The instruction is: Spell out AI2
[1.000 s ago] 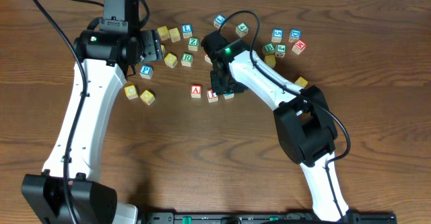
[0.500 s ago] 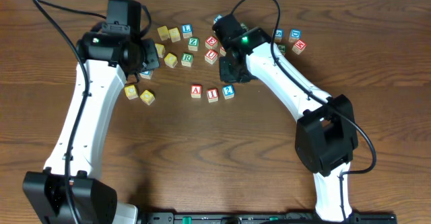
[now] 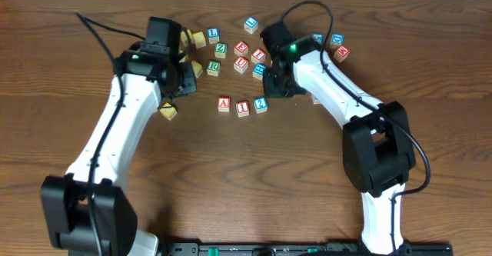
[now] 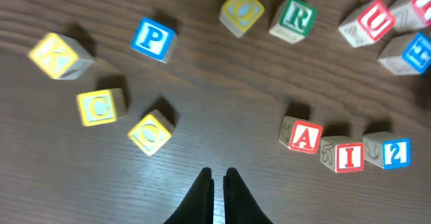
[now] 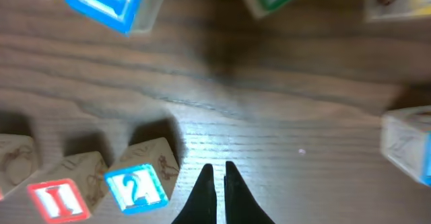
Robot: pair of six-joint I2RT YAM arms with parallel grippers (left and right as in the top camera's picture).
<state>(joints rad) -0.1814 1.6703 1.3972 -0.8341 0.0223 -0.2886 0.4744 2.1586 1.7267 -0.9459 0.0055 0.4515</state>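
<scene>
Next, I push the outer side of the 2 (image 3: pixel 267 104) with my right gripper, closing the row's gaps between the A, the I and the 2 toward the A.
Three wooden letter blocks stand in a row mid-table: a red A (image 3: pixel 224 104), a red I (image 3: pixel 243 108) and a blue 2 (image 3: pixel 260 104), reading A I 2 from left to right. The left wrist view shows the same A (image 4: pixel 304 137), I (image 4: pixel 347 155) and 2 (image 4: pixel 394 152). My left gripper (image 4: pixel 217 177) hovers over bare wood left of the A, shut and empty. In the right wrist view my right gripper (image 5: pixel 217 169) is shut and empty just right of the 2 (image 5: pixel 137 185) without touching it, with the I (image 5: pixel 59 198) beside that.
Loose letter blocks lie behind the row: a blue P (image 4: pixel 153 39), two yellow blocks (image 4: pixel 100 106) (image 4: pixel 151 131), a green R (image 4: pixel 294 17) and a red U (image 4: pixel 372 22). More blocks cluster at the back (image 3: pixel 242 52) and near the right arm (image 3: pixel 338 50).
Both grippers have shut. The right arm has pulled back and to the right, leaving the 2 block in the row. The left arm has swung right toward the middle.
</scene>
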